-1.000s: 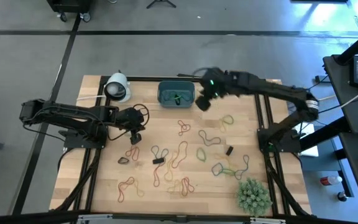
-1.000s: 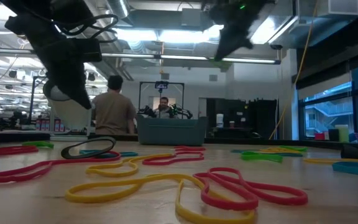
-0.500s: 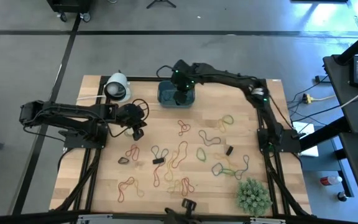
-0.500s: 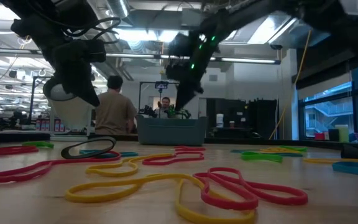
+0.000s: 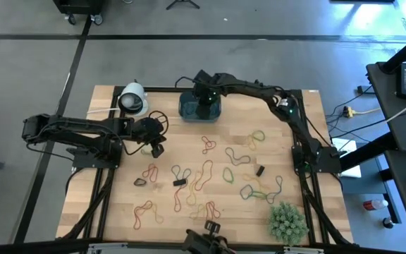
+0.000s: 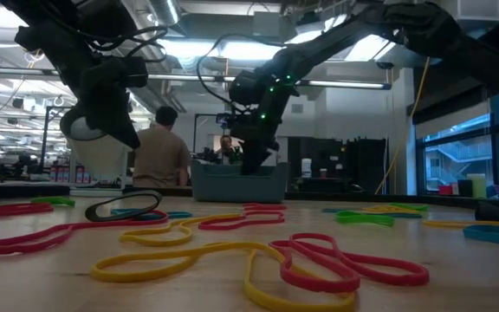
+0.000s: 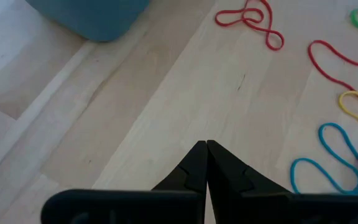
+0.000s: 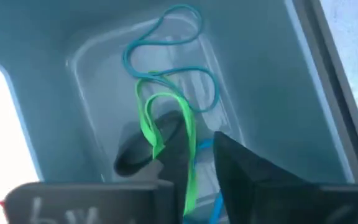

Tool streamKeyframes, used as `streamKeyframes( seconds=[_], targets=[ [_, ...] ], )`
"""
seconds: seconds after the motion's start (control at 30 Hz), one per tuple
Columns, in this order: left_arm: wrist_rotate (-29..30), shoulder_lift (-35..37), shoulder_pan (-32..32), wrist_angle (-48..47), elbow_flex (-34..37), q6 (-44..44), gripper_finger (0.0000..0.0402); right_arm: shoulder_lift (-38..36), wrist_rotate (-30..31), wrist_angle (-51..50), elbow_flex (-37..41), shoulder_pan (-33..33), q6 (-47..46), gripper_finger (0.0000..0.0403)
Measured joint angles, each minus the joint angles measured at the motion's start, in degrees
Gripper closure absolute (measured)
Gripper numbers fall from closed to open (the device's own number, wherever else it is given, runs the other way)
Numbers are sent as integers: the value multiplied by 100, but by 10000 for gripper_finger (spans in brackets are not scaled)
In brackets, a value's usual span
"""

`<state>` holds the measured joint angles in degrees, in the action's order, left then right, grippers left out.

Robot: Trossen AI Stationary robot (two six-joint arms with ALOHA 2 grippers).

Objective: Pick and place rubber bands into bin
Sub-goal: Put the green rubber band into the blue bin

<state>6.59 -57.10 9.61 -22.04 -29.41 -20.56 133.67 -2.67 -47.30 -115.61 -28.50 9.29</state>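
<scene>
The green rubber band (image 8: pixel 188 121) is hanging along the finger of the robot's right gripper, so that gripper should open and drop it onto the bin's bottom (image 8: pixel 110 84) before going off for another rubber band.
The teal bin (image 5: pixel 187 111) stands at the table's far edge, also seen low (image 6: pixel 236 184). My right gripper (image 5: pixel 203 109) reaches down into it (image 6: pixel 253 161). In the right wrist view its fingers (image 8: pixel 202 167) stand slightly open above the bin floor (image 8: pixel 272 93), with a green rubber band (image 8: pixel 157 127) at them and a blue band (image 8: pixel 166 40) lying flat below. Several red, yellow, green and blue bands (image 5: pixel 206 173) lie scattered on the wood. My left gripper (image 5: pixel 154 146) hovers shut above bare wood (image 7: pixel 206 147), left of the bin. My right gripper comes from above, pointing down into the bin. The green band's loop (image 8: pixel 188 158) runs along the inner side of one finger (image 8: pixel 173 168) and hangs toward the bin floor. Whether the other finger (image 8: pixel 247 171) touches it, I cannot tell.
A white roll (image 5: pixel 132 99) lies at the far left corner and a spiky green plant (image 5: pixel 287 221) at the near right corner. Small dark pieces (image 5: pixel 259 170) (image 5: pixel 180 183) lie among the bands. A person stands in the room beyond the table (image 6: pixel 158 152).
My right arm has swung from just right of the bin toward the table's left until its gripper stood over the bin. It has then come down into the bin.
</scene>
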Motion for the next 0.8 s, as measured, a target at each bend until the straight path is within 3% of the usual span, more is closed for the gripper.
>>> streamKeyframes(
  seconds=[0.2, 0.37, 0.63, 0.8],
  targets=[
    [-3, 0, 0, -2, 0, 119, 399, -24, 4, -289, -62, -39, -305, 267],
    [-221, 0, 0, -2, 0, 486, 395, -24, 0, -752, -390, -39, -476, 253],
    [-1009, 0, -13, -81, 0, 1103, 396, -36, 15, -1165, -1328, -50, -888, 286],
    [-1288, 0, -34, -322, 0, 1418, 397, -38, 62, -1115, -1325, -49, -1252, 319]
  ],
)
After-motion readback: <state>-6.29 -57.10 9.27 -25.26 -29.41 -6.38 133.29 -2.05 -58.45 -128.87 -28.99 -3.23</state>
